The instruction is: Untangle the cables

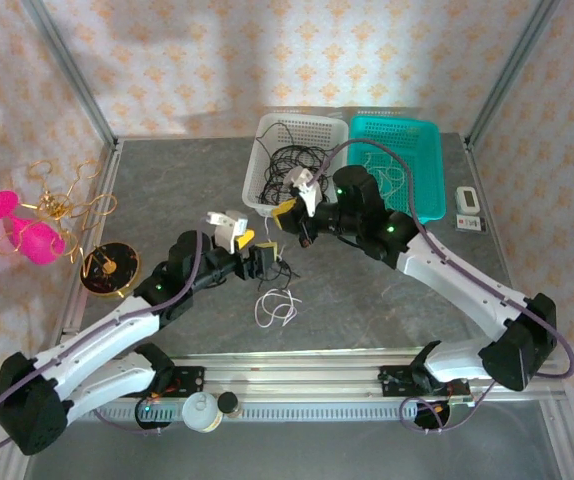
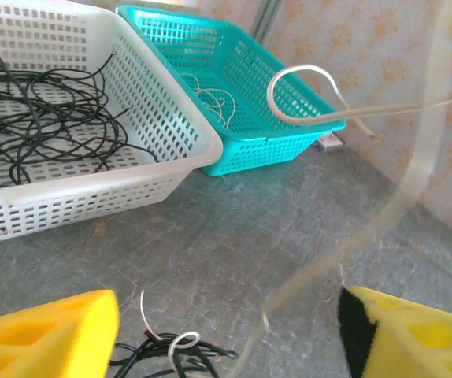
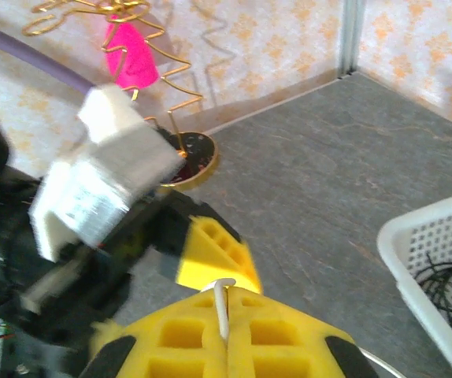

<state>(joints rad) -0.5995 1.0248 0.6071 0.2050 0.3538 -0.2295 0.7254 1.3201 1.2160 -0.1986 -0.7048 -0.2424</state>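
Observation:
The white cable still runs in a loop through the black cable (image 2: 181,343) below my right gripper, so my left gripper should hold the white cable (image 2: 311,276) while my right gripper takes a new grip lower down.
A small tangle of black and white cables (image 1: 276,298) lies on the grey table in front of the baskets. My right gripper (image 1: 288,214) hangs above it, shut on a white cable (image 3: 224,309) that shows as a thin strand pinched between the yellow fingers (image 3: 289,339). That white cable (image 2: 383,213) runs blurred up across the left wrist view. My left gripper (image 1: 253,250) stands open just left of the tangle, its yellow fingers (image 2: 45,335) wide apart with the black-and-white tangle (image 2: 171,354) low between them. The left gripper's yellow finger (image 3: 214,252) sits close in front of the right one.
A white basket (image 1: 257,195) holds loose black cables (image 1: 292,160). Beside it a teal basket (image 1: 429,175) holds a white cable (image 1: 392,170). A gold wire ornament (image 1: 62,205) with pink pieces and a round black base (image 1: 110,266) stand at left. A small white device (image 1: 469,210) lies far right.

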